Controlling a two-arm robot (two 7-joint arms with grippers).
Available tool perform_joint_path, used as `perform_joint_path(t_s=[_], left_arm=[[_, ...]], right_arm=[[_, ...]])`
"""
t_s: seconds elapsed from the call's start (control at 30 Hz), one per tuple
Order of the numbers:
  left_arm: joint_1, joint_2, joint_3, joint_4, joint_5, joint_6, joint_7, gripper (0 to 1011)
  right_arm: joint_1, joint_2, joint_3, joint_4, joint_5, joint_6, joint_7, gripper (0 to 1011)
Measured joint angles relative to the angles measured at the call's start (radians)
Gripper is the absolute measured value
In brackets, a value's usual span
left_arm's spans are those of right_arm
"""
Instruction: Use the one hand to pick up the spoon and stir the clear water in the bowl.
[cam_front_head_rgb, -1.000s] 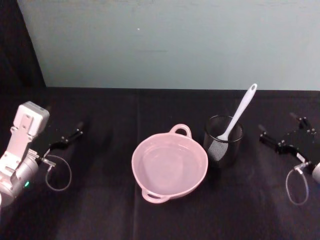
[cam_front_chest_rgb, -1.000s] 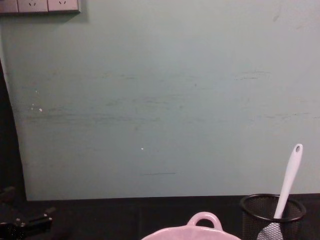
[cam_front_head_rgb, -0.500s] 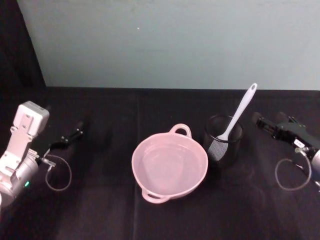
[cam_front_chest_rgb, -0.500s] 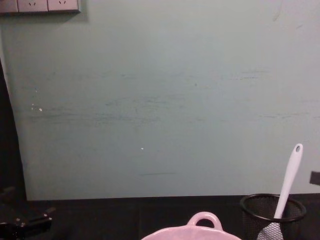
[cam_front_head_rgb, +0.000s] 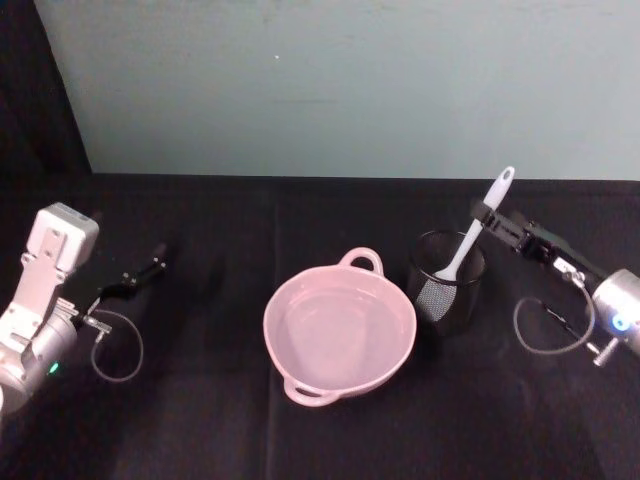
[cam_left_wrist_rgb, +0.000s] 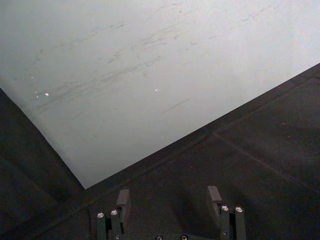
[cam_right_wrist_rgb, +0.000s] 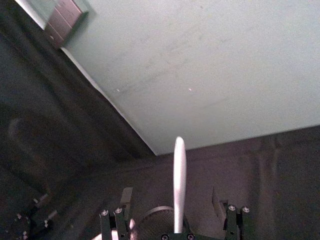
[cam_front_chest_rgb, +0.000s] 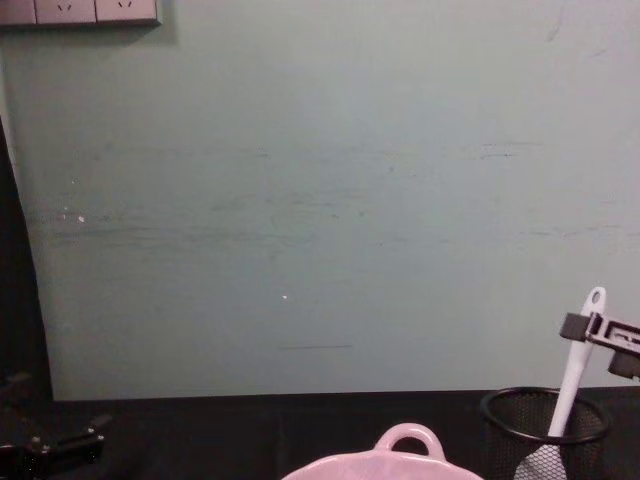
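The white spoon (cam_front_chest_rgb: 571, 384) is leaning beside wide space inside the cup's rim (cam_front_chest_rgb: 524, 410), so it will slip out freely and the cup will stay standing when I lift.
The white spoon (cam_front_head_rgb: 478, 232) stands tilted in a black wire-mesh cup (cam_front_head_rgb: 446, 292), handle up toward the wall. My right gripper (cam_front_head_rgb: 487, 216) has come in from the right and is open, level with the upper part of the handle. In the right wrist view the spoon handle (cam_right_wrist_rgb: 179, 175) rises between the two fingers of the right gripper (cam_right_wrist_rgb: 172, 198), with a gap on each side. In the chest view the right gripper (cam_front_chest_rgb: 592, 335) sits just below the tip of the spoon (cam_front_chest_rgb: 578, 365). The pink bowl (cam_front_head_rgb: 272, 318), holding clear water, sits left of the cup.
My left gripper (cam_front_head_rgb: 140, 270) rests parked and open at the table's left side, also seen low in the chest view as the left gripper (cam_front_chest_rgb: 62, 444) and in its wrist view as the left gripper (cam_left_wrist_rgb: 169, 198). A pale green wall (cam_front_head_rgb: 330, 90) backs the black table. The bowl's loop handle (cam_front_chest_rgb: 408, 437) faces the wall.
My right gripper has swung left and toward the wall, from the table's right side up to the spoon handle. Spoon, cup, bowl and left arm have not moved.
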Motion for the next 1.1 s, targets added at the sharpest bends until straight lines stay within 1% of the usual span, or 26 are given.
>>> perform_joint_path(t_s=[0.17,0.33,0.47,0.5,0.57,0.67,0.7,0.8,0.87,0.9,0.97,1.03,1.07,1.1], left_arm=[[0.0,0.0,0.0,0.0,0.0,0.0,0.0,1005],[0.0,0.0,0.0,0.0,0.0,0.0,0.0,1005],[0.0,0.0,0.0,0.0,0.0,0.0,0.0,1005],[0.0,0.0,0.0,0.0,0.0,0.0,0.0,1005],[0.0,0.0,0.0,0.0,0.0,0.0,0.0,1005],[0.0,0.0,0.0,0.0,0.0,0.0,0.0,1005],[0.0,0.0,0.0,0.0,0.0,0.0,0.0,1005],[0.0,0.0,0.0,0.0,0.0,0.0,0.0,1005],[0.0,0.0,0.0,0.0,0.0,0.0,0.0,1005],[0.0,0.0,0.0,0.0,0.0,0.0,0.0,1005],[0.0,0.0,0.0,0.0,0.0,0.0,0.0,1005],[0.0,0.0,0.0,0.0,0.0,0.0,0.0,1005],[0.0,0.0,0.0,0.0,0.0,0.0,0.0,1005],[0.0,0.0,0.0,0.0,0.0,0.0,0.0,1005]], right_arm=[[0.04,-0.018,-0.018,0.049,0.014,-0.03,0.034,1003],[0.064,-0.023,-0.032,0.079,0.024,-0.044,0.051,1003],[0.082,-0.025,-0.044,0.103,0.032,-0.049,0.066,964],[0.088,-0.026,-0.048,0.11,0.038,-0.049,0.069,927],[0.093,-0.026,-0.051,0.115,0.044,-0.049,0.073,895],[0.098,-0.026,-0.056,0.12,0.054,-0.048,0.074,792],[0.099,-0.025,-0.057,0.121,0.056,-0.048,0.074,792],[0.101,-0.021,-0.064,0.122,0.065,-0.049,0.072,682],[0.102,-0.017,-0.068,0.122,0.07,-0.05,0.07,650],[0.102,-0.016,-0.07,0.121,0.071,-0.051,0.069,600],[0.102,-0.013,-0.073,0.12,0.072,-0.053,0.067,541],[0.102,-0.009,-0.076,0.117,0.072,-0.058,0.062,458],[0.101,-0.005,-0.079,0.112,0.071,-0.063,0.058,446],[0.1,-0.002,-0.081,0.11,0.071,-0.066,0.056,397]])
